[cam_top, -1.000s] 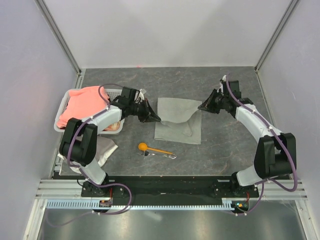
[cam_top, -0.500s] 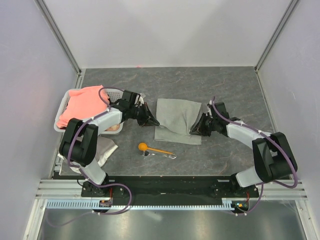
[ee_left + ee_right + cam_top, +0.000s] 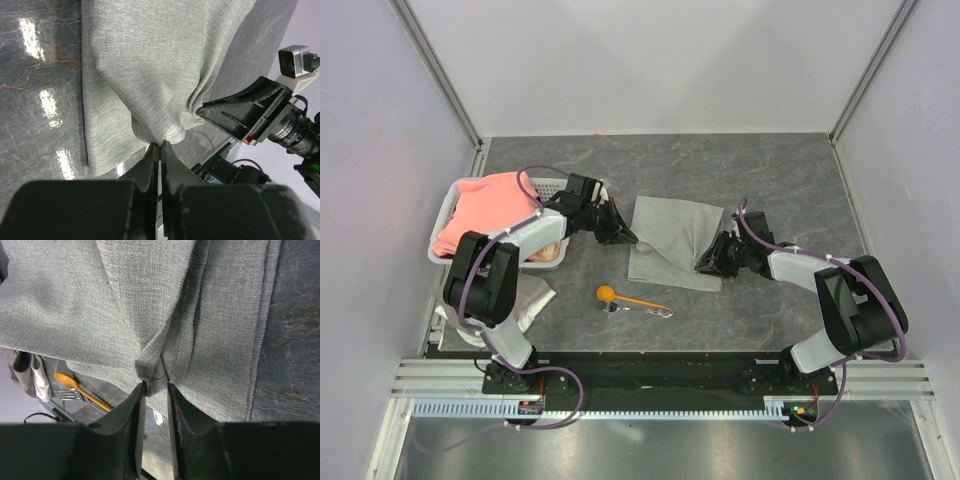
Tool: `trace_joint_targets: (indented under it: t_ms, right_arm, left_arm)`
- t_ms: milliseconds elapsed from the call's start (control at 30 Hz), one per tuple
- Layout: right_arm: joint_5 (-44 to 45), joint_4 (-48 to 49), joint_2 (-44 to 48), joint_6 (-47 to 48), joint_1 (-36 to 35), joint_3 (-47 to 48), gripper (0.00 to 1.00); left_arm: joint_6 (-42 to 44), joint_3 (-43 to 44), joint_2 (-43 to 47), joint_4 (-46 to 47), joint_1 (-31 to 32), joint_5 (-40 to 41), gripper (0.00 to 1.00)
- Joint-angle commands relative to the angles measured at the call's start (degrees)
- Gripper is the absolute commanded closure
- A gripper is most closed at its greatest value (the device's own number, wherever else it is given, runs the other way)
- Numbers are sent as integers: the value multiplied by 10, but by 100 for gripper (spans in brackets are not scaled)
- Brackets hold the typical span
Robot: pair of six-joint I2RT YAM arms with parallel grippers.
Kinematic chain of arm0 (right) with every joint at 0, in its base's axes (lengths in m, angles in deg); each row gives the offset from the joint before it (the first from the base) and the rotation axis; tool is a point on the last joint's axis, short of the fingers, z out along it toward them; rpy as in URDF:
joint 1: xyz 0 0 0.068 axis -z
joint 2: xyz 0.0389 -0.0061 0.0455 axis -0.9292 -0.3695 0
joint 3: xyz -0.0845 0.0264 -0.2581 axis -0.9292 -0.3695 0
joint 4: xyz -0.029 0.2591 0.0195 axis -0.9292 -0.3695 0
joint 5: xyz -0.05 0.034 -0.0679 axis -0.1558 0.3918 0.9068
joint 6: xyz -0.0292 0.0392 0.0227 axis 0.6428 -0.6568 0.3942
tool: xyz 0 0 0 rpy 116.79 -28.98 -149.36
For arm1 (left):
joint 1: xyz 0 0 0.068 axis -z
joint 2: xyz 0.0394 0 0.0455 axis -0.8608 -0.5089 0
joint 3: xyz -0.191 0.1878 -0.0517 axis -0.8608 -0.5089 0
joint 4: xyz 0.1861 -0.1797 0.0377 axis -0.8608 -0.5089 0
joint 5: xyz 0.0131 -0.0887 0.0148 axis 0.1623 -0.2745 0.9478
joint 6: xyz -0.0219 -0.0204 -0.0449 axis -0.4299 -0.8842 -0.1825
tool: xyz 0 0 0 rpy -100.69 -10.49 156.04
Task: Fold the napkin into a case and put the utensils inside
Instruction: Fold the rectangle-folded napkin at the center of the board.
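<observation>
Next, my right gripper takes the upper layer's corner and pulls it tight toward the lower layer's edge [image 3: 254,375], because the napkin's upper layer bunches [image 3: 159,362] at this gripper, short of that edge.
The light grey napkin [image 3: 670,235] lies partly folded on the dark table, its right part doubled over toward the middle. My left gripper [image 3: 628,238] is shut on a bunched fold at the napkin's left edge [image 3: 160,135]. My right gripper [image 3: 705,262] is open around a fold at the napkin's lower right [image 3: 152,375], with its jaws a narrow gap apart. The orange spoon [image 3: 620,296] and the metal fork [image 3: 645,310] lie side by side on the table in front of the napkin. Both also show in the right wrist view, spoon [image 3: 80,390] and fork [image 3: 67,395]. No finished case is visible.
A white basket [image 3: 448,205] at the left holds a salmon-pink cloth [image 3: 485,210]. A whitish-grey rag [image 3: 532,300] lies in front of it by the left arm. Grey walls enclose the table on the left, right and back.
My right gripper has moved down and left from the napkin's upper right, carrying the cloth's edge over toward the lower middle. My left gripper has stayed at the left edge.
</observation>
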Motion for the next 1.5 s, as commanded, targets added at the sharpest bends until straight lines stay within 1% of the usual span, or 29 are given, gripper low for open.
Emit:
trace_joint_targets:
  t_ms: [0, 133, 200, 233, 533, 633, 767, 833, 867, 933, 1000, 1033, 1100, 1233, 1367, 1400, 1467]
  right_arm:
    - [11, 22, 2, -3, -2, -12, 65]
    - [17, 22, 8, -18, -3, -19, 63]
    - [18, 28, 11, -26, -3, -24, 58]
    - [19, 31, 10, -33, -3, -26, 57]
    - [16, 102, -7, -88, -3, -45, 56]
    - [19, 120, -16, -104, -3, -48, 58]
    - [28, 137, -24, -120, -3, -46, 66]
    - [39, 136, -28, -121, -3, -37, 68]
    - [43, 134, -31, -119, -3, -34, 73]
    - [54, 140, -42, -111, -3, -26, 77]
    - [51, 144, -54, -101, -3, -16, 86]
    - [48, 146, -56, -97, -4, -13, 93]
    - [47, 147, -55, -88, -4, -6, 100]
    - [49, 109, -26, -59, -5, 21, 100]
    - [59, 51, 20, -42, 5, 54, 100]
    - [58, -8, 33, -30, 11, 84, 100]
    - [67, -61, 39, -6, 21, 107, 100]
  left_arm:
    - [23, 18, -9, -3, -5, 12, 98]
    - [22, 15, -11, -4, -6, 16, 98]
    - [22, 12, -12, -4, -5, 16, 98]
    - [21, 10, -12, -2, -6, 17, 98]
    - [14, -26, 4, 13, -5, 13, 98]
    - [10, -41, 10, 21, -5, 12, 98]
    - [5, -56, 15, 32, -6, 7, 98]
    - [3, -61, 19, 36, -5, 5, 98]
    - [2, -63, 20, 37, -6, 5, 98]
    - [2, -66, 20, 40, -5, 4, 98]
    - [2, -67, 23, 40, -5, 3, 98]
    - [2, -67, 24, 40, -5, 3, 98]
    - [2, -68, 25, 41, -5, -1, 98]
    - [-5, -58, 28, 49, -5, -17, 98]
    - [-20, -20, 33, 54, -5, -40, 98]
    - [-33, -6, 34, 54, -5, -50, 98]
    - [-43, 1, 38, 54, -2, -62, 98]
